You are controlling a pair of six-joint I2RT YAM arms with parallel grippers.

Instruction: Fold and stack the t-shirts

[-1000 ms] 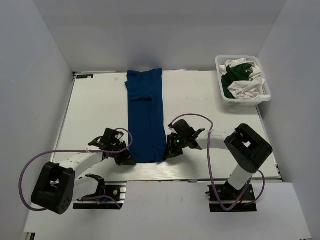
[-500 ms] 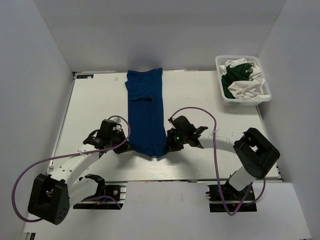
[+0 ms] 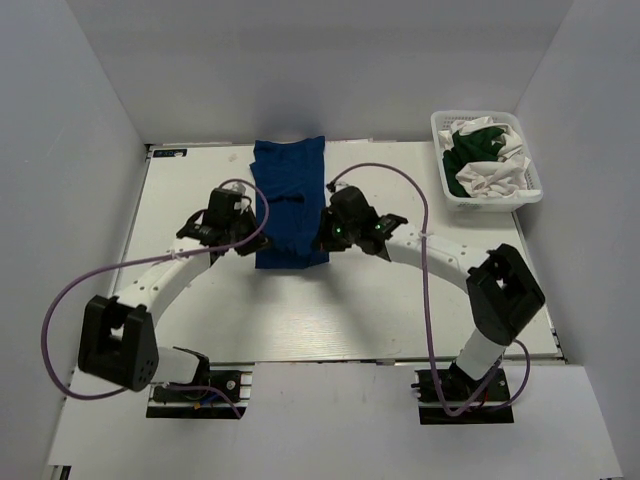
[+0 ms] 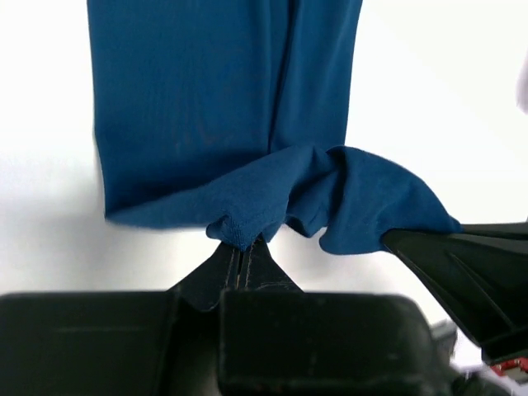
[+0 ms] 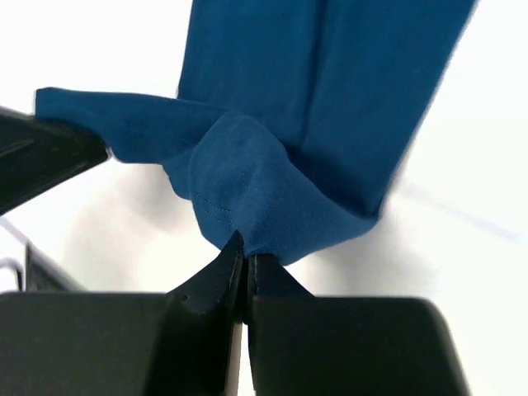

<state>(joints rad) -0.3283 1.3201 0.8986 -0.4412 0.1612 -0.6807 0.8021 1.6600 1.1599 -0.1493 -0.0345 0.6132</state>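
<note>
The royal blue t-shirt's end (image 5: 241, 177) is raised between my two closed grippers, so I should carry it outward over the rest of the t-shirt and lay the fold down before I let go.
A royal blue t-shirt (image 3: 290, 245), folded into a long strip, lies down the middle of the white table (image 3: 400, 290). Its near end is raised and doubled back over the rest. My left gripper (image 3: 251, 217) is shut on the near left corner of the hem, seen pinched at the fingertips in the left wrist view (image 4: 243, 244). My right gripper (image 3: 324, 230) is shut on the near right corner (image 5: 246, 249). The blue cloth (image 4: 206, 99) (image 5: 346, 91) sags in a bunched fold between the two grips. A dark green t-shirt (image 3: 475, 152) and white t-shirts (image 3: 495, 181) lie heaped in the basket.
The white mesh basket (image 3: 441, 160) stands at the table's far right corner. White walls close in the table on the left, the back and the right. Purple cables loop from both arms over the near half of the table.
Both grippers have carried the shirt's near hem away from the near edge toward the far end, doubling the strip over itself. Both arms are stretched out farther.
</note>
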